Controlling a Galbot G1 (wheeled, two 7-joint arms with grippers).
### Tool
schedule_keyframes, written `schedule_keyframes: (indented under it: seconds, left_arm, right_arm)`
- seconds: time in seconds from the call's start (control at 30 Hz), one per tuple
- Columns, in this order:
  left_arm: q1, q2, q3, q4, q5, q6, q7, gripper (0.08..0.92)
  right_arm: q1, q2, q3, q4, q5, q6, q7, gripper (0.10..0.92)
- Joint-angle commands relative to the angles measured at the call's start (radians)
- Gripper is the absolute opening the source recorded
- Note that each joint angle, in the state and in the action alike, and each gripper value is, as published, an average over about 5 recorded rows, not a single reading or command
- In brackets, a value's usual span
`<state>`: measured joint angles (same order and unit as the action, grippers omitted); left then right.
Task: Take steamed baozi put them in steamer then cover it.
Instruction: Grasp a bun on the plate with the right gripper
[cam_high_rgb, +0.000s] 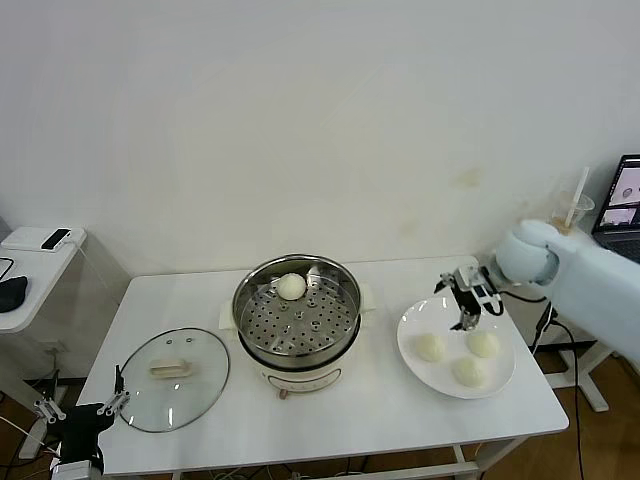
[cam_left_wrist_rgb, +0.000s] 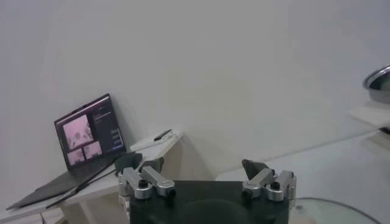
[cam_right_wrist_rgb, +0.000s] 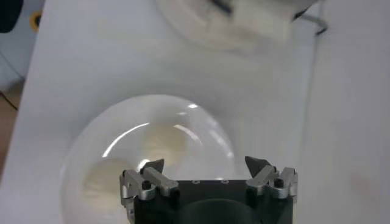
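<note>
The baozi (cam_high_rgb: 430, 347) nearest the steamer will come away by itself when I lift it, because clear gaps (cam_high_rgb: 456, 347) lie between the baozi on the white plate.
The steel steamer (cam_high_rgb: 297, 320) stands mid-table on its white base, with one white baozi (cam_high_rgb: 291, 286) on the far side of its perforated tray. Three more baozi (cam_high_rgb: 430, 347) (cam_high_rgb: 483, 343) (cam_high_rgb: 468, 371) lie on a white plate (cam_high_rgb: 430, 381) to the right. My right gripper (cam_high_rgb: 465, 300) hovers open over the plate's far edge, holding nothing. In the right wrist view its open jaws (cam_right_wrist_rgb: 206, 163) frame the plate (cam_right_wrist_rgb: 201, 131) and a blurred baozi (cam_right_wrist_rgb: 163, 143). The glass cover (cam_high_rgb: 175, 365) lies flat to the left of the steamer. My left gripper (cam_high_rgb: 80, 410) stays parked, open, off the table's front-left corner.
A side table with a phone (cam_high_rgb: 55, 238) stands at the far left. A laptop (cam_high_rgb: 625, 205) and a drink cup with a straw (cam_high_rgb: 573, 212) sit beyond the table's right end. The wall runs close behind the table.
</note>
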<state>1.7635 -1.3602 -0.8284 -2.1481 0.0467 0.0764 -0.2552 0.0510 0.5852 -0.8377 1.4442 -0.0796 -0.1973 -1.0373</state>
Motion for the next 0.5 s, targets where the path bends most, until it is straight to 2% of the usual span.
schedule_keyframes:
  seconds: [0.03, 0.5]
  left_arm:
    - [-0.003, 0.002, -0.002, 0.003, -0.001, 0.002, 0.0, 0.823]
    - [0.009, -0.005, -0.012, 0.004, 0.001, -0.001, 0.001, 0.823]
  right_arm:
    - [-0.177, -0.003, 0.1, -0.043, -0.049, -0.017, 0.004, 0.823]
    - [-0.194, 0.148, 0.117, -0.184, -0.081, -0.012, 0.038, 0.823]
